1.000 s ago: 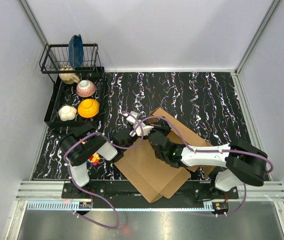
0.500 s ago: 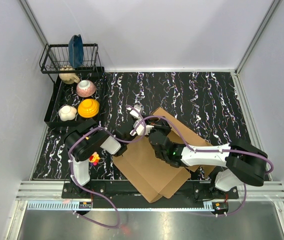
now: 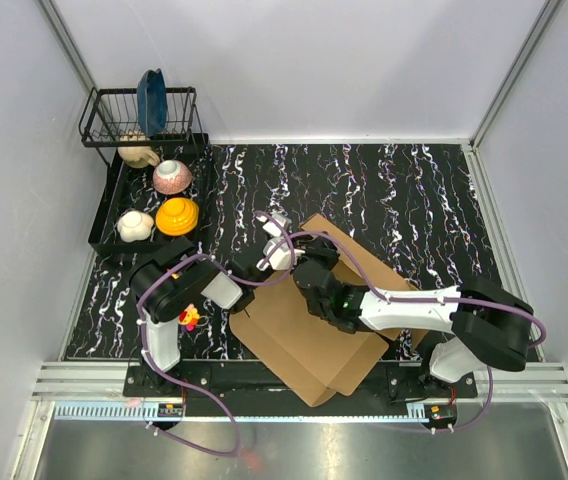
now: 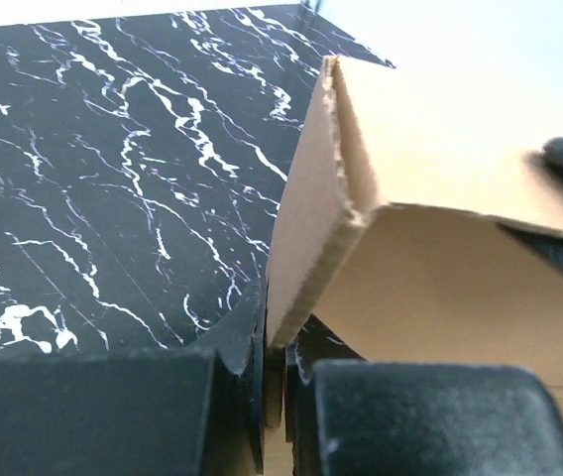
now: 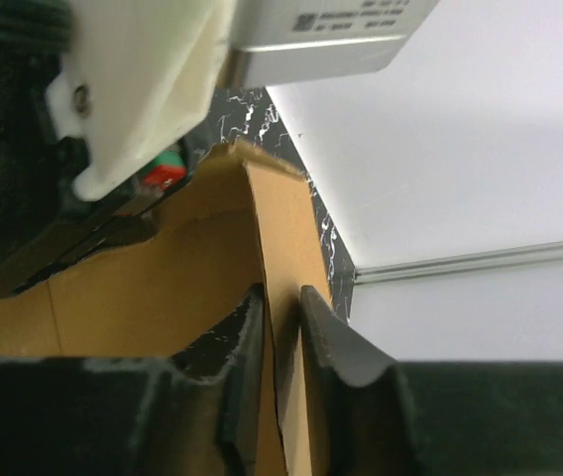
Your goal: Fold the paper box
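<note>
My left gripper should turn the box square while my right gripper moves to the other corner (image 3: 406, 280), because I see the paper box crooked (image 3: 289, 345) and both grippers crowding one corner.
The paper box (image 3: 299, 335), flat brown cardboard, lies across the near middle of the marbled table, with one flap raised at its far left corner. My left gripper (image 3: 284, 240) is shut on the edge of that raised flap. In the left wrist view the flap edge (image 4: 311, 248) runs down into the closed left gripper (image 4: 280, 342). My right gripper (image 3: 312, 264) sits just right of it. In the right wrist view the right gripper (image 5: 280, 302) straddles an upright cardboard flap (image 5: 281, 238), with the jaws slightly apart and a thin gap on the left side.
At the far left a black tray (image 3: 104, 225) holds a pink bowl (image 3: 172, 176), an orange bowl (image 3: 177, 216) and a white one (image 3: 134, 225). Behind it stands a wire rack (image 3: 114, 110) with a blue plate (image 3: 151, 100). A small colourful toy (image 3: 188, 318) lies by the left arm.
My left gripper moved in onto the raised flap edge and shut on it. My right gripper's jaws loosened from their tight grip on the flap. The box shifted slightly.
</note>
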You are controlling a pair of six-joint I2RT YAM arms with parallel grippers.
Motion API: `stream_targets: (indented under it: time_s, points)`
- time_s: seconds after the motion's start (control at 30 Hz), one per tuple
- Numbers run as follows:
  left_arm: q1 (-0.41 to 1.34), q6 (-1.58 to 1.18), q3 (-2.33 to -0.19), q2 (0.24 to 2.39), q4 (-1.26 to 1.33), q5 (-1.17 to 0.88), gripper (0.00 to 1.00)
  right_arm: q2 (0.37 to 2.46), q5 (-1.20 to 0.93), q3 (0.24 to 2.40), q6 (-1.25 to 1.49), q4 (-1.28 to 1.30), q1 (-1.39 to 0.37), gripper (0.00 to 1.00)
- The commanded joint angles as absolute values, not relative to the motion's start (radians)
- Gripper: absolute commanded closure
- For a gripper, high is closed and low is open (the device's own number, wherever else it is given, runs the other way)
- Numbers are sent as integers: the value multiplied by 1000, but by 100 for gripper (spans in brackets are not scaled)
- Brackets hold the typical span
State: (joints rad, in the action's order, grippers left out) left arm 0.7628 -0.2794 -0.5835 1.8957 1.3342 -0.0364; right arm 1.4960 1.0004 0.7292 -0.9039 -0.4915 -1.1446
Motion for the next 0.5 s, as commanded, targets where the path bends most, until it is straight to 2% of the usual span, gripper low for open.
stream_targets:
  time_s: [0.0, 0.07, 0.1, 0.17, 0.2, 0.33, 0.47]
  points:
    - [739, -324, -555, 1882, 1667, 49, 100, 1477, 994, 759, -805, -377, -1170, 62]
    - [739, -319, -546, 1876, 1666, 81, 100, 1442, 1012, 787, -802, -354, -1178, 47]
    - [739, -318, -535, 1868, 1666, 92, 100, 1433, 1019, 796, -804, -347, -1193, 35]
    - [739, -310, -528, 1861, 1666, 112, 100, 1396, 1031, 822, -805, -313, -1207, 27]
    - [741, -307, -522, 1853, 1666, 117, 100, 1384, 1035, 830, -804, -299, -1221, 20]
    - [747, -288, -509, 1835, 1666, 138, 100, 1321, 1046, 877, -763, -206, -1256, 15]
    - [764, -243, -499, 1815, 1666, 169, 100, 1252, 1060, 893, -724, -176, -1285, 15]
